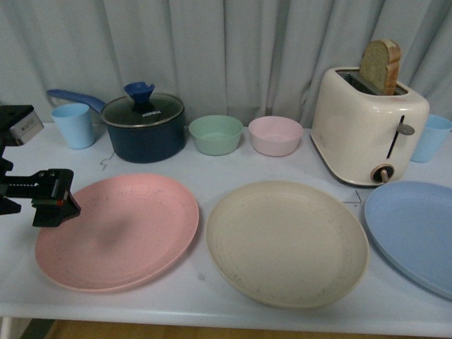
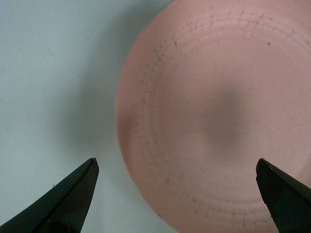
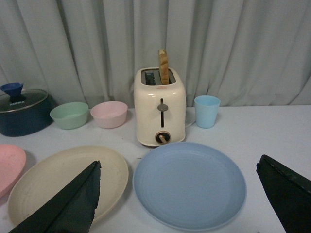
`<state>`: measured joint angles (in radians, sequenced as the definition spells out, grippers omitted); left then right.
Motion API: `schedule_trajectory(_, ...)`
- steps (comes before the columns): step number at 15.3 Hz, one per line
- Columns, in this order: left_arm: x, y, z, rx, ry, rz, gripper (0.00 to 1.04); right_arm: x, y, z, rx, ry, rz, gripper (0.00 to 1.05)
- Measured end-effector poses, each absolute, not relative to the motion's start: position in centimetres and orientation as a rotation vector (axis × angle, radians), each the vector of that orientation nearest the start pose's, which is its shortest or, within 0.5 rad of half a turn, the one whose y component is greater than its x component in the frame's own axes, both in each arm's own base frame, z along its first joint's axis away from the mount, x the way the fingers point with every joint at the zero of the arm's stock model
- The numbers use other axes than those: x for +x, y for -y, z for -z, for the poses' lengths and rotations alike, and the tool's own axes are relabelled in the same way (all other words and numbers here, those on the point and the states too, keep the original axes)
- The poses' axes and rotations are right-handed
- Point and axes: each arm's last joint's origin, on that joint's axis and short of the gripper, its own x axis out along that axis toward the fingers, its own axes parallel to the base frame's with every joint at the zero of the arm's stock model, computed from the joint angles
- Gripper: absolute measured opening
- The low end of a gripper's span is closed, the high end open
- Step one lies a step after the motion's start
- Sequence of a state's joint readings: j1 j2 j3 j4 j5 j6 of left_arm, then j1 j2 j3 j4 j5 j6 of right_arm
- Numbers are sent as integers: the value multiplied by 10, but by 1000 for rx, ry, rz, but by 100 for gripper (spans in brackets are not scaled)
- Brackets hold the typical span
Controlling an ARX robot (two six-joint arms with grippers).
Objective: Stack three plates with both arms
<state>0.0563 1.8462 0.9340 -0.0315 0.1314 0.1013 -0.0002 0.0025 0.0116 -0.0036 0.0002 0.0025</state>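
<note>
Thin dark marks (image 1: 106, 162) can be seen by the pot and the toaster, so I should expect to find more marks hidden under the pink plate (image 1: 118, 232) when I pick it up.
Three plates lie side by side on the white table (image 1: 205, 296). The pink plate (image 1: 119, 229) is at the left, the cream-beige plate (image 1: 286, 241) in the middle, the light blue plate (image 1: 417, 233) at the right, cut by the frame edge. My left gripper (image 1: 53, 201) is open and hovers over the pink plate's left rim; in the left wrist view the pink plate (image 2: 218, 111) lies between its spread fingertips (image 2: 77, 194). My right gripper (image 3: 177, 194) is open, out of the front view, facing the light blue plate (image 3: 189, 183) from the near side, with the cream-beige plate (image 3: 53, 179) beside it.
Along the back stand a light blue cup (image 1: 73, 125), a dark blue pot with glass lid (image 1: 143, 127), a green bowl (image 1: 215, 134), a pink bowl (image 1: 275, 135), a cream toaster with bread (image 1: 369, 123) and another blue cup (image 1: 431, 138). A curtain hangs behind.
</note>
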Motion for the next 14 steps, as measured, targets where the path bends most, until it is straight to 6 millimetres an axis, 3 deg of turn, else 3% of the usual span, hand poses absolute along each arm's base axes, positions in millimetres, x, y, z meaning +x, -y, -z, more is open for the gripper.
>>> schedule_trajectory(6, 384, -21, -82, 51, -1011, 98, 98, 97, 0, -167, 2, 6, 0, 98)
schedule_trajectory(9, 391, -33, -70, 11, -1051, 91, 67, 97, 0, -167, 2, 6, 0, 98)
schedule_trajectory(14, 393, -55, -72, -69, -1038, 75, 12, 97, 0, -167, 2, 6, 0, 98)
